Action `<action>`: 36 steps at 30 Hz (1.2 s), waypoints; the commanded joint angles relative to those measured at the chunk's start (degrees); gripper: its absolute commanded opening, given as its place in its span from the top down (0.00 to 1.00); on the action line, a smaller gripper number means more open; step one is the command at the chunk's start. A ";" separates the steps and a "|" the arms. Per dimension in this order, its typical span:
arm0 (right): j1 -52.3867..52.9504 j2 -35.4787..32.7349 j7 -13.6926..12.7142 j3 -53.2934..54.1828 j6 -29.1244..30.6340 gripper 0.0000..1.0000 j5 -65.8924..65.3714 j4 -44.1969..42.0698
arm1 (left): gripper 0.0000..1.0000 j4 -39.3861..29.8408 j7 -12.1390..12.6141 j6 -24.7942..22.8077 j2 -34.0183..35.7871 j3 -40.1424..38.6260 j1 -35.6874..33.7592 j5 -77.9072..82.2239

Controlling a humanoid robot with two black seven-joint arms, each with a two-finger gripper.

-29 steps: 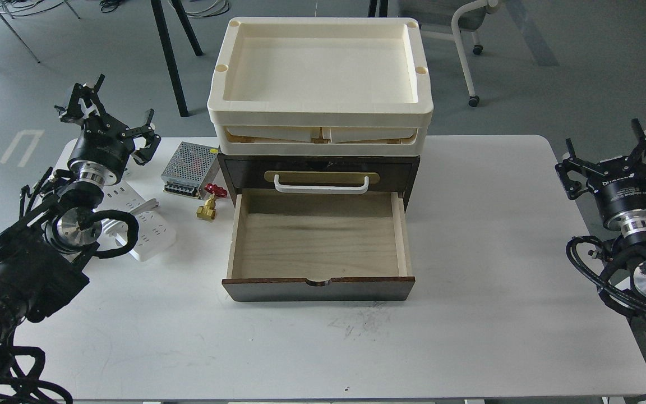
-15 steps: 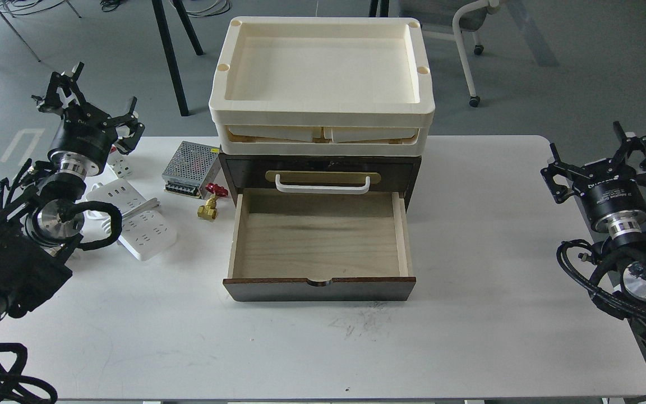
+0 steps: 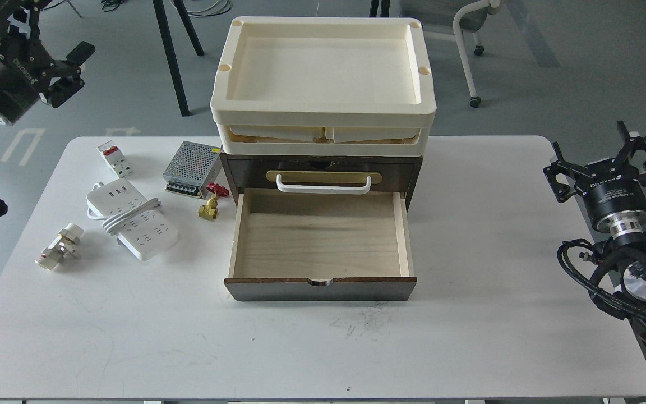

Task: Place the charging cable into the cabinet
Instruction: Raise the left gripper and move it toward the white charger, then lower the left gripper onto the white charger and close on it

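The cord (image 3: 131, 215) is wrapped in loops around the middle, so I expect the charging cable (image 3: 148, 232) to rise as one bundle, with the cord still wound, when the robot lifts it.
The charging cable (image 3: 132, 221), a white power strip with its cord wrapped around the middle, lies on the table left of the cabinet. The dark brown cabinet (image 3: 321, 166) stands at the table's middle back, its light wood drawer (image 3: 320, 238) pulled out and empty. Cream trays (image 3: 323, 73) are stacked on top. My left gripper (image 3: 51, 28) is open and empty, raised high at the far left, well away from the cable. My right gripper (image 3: 589, 148) is open and empty beyond the table's right edge.
A small white breaker with a red switch (image 3: 114, 158), a metal mesh power supply box (image 3: 190, 168) and a brass valve with a red handle (image 3: 209, 205) lie near the cable. A small metal fitting (image 3: 59, 247) lies at the left.
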 commanded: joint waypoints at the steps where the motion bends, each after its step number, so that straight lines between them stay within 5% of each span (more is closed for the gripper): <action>1: 0.01 0.06 -0.01 -0.25 -0.06 0.00 -0.03 -0.03 | 0.01 -6.66 0.34 3.22 3.19 0.11 -0.09 19.79; 9: -0.08 -0.02 -0.01 -0.25 -0.06 0.00 -0.03 0.15 | 0.01 -8.51 0.08 4.36 3.55 0.02 -2.29 55.22; 12: -0.08 0.06 -0.01 -0.33 -0.15 0.00 -0.03 0.15 | 0.02 -8.51 0.25 9.01 2.15 0.54 -1.41 65.68; 19: -0.08 0.06 -0.01 -0.33 -0.15 0.00 -0.12 0.15 | 0.10 -5.80 -0.01 12.80 -2.24 9.51 -2.29 86.27; 27: -0.34 0.06 0.08 -0.25 -0.23 0.00 -1.61 0.85 | 0.10 5.71 -0.45 13.94 -8.31 16.35 -2.47 88.94; 36: -0.52 0.15 0.08 -0.25 -0.41 0.00 -1.70 1.03 | 0.13 26.36 -1.33 23.34 -19.20 25.06 -3.43 88.94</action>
